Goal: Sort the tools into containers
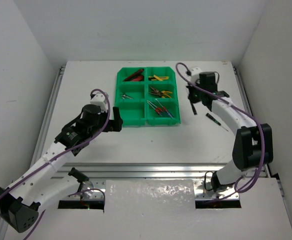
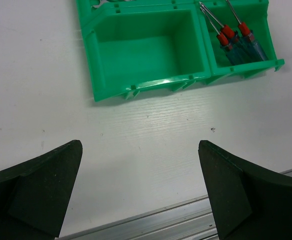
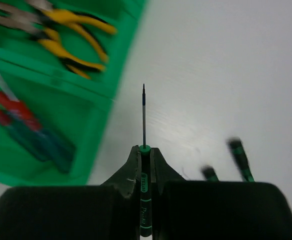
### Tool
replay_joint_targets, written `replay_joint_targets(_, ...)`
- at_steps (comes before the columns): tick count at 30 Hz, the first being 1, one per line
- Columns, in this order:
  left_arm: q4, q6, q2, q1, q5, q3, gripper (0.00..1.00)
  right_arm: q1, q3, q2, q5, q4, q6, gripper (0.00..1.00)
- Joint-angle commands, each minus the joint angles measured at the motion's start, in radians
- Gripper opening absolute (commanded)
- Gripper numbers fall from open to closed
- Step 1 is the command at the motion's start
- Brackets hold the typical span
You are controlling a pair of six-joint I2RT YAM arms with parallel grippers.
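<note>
My right gripper's fingers are holding the screwdriver's handle (image 3: pixel 145 197), so I keep carrying the black-and-green screwdriver until it hangs over the empty bin (image 1: pixel 133 114), which stands open.
The green tray of containers (image 1: pixel 147 117) lies mid-table. Its bins hold red-and-black tools (image 1: pixel 134 76), yellow-black tools (image 1: pixel 158 78), yellow-handled pliers (image 1: pixel 160 92) (image 3: pixel 71 35) and blue-handled screwdrivers (image 1: pixel 161 109) (image 2: pixel 236 42) (image 3: pixel 31 130). The near left bin (image 2: pixel 146 47) is empty. My right gripper (image 1: pixel 192 106) (image 3: pixel 144 150) hangs just right of the tray, shut on a thin black-and-green screwdriver (image 3: pixel 143 115) whose shaft points forward. My left gripper (image 1: pixel 117 120) (image 2: pixel 139 150) stands open over bare table near the tray's front left corner.
Two more black-and-green screwdrivers (image 3: pixel 240 157) (image 3: pixel 208 172) lie on the table right of the tray, one of them showing from above (image 1: pixel 213 119). An aluminium rail (image 2: pixel 186 215) runs along the near table edge. White walls close in the sides and back.
</note>
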Motion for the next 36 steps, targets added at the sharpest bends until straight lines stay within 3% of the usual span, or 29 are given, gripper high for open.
replay_joint_targets(1,0.032,-0.001,-0.009,0.012,-0.018,0.003,1.0,0.143,0.191,0.049,-0.211,0.097,-0.124,0.0)
replay_joint_targets(10,0.042,0.007,-0.036,0.04,-0.026,0.0,1.0,0.367,0.503,0.343,-0.47,0.054,-0.391,0.0)
replay_joint_targets(18,0.048,0.013,-0.03,0.064,-0.009,-0.001,1.0,0.459,0.813,0.593,-0.518,-0.061,-0.387,0.01)
replay_joint_targets(20,0.047,0.013,-0.033,0.069,-0.006,-0.001,1.0,0.47,0.823,0.609,-0.503,-0.081,-0.381,0.12)
replay_joint_targets(22,0.048,0.015,-0.035,0.07,-0.002,-0.003,1.0,0.47,0.802,0.601,-0.486,-0.075,-0.358,0.34)
replay_joint_targets(27,0.05,0.019,-0.032,0.073,0.015,-0.001,1.0,0.447,0.77,0.546,-0.527,-0.133,-0.35,0.43)
replay_joint_targets(28,0.052,0.019,-0.035,0.075,0.02,-0.003,1.0,0.444,0.771,0.537,-0.539,-0.147,-0.348,0.51)
replay_joint_targets(29,0.052,0.019,-0.036,0.077,0.021,-0.001,1.0,0.439,0.78,0.52,-0.538,-0.173,-0.35,0.61)
replay_joint_targets(30,0.053,0.021,-0.039,0.078,0.024,-0.003,1.0,0.436,0.785,0.511,-0.476,-0.179,-0.348,0.98)
replay_joint_targets(32,0.052,0.021,-0.044,0.078,0.025,-0.004,1.0,0.401,0.75,0.467,-0.397,-0.161,-0.338,0.99)
replay_joint_targets(33,0.052,0.019,-0.047,0.078,0.025,-0.004,1.0,0.38,0.735,0.453,-0.271,-0.138,-0.283,0.99)
replay_joint_targets(36,0.05,0.019,-0.061,0.078,0.02,-0.007,1.0,0.234,0.736,0.46,-0.092,-0.133,-0.131,0.99)
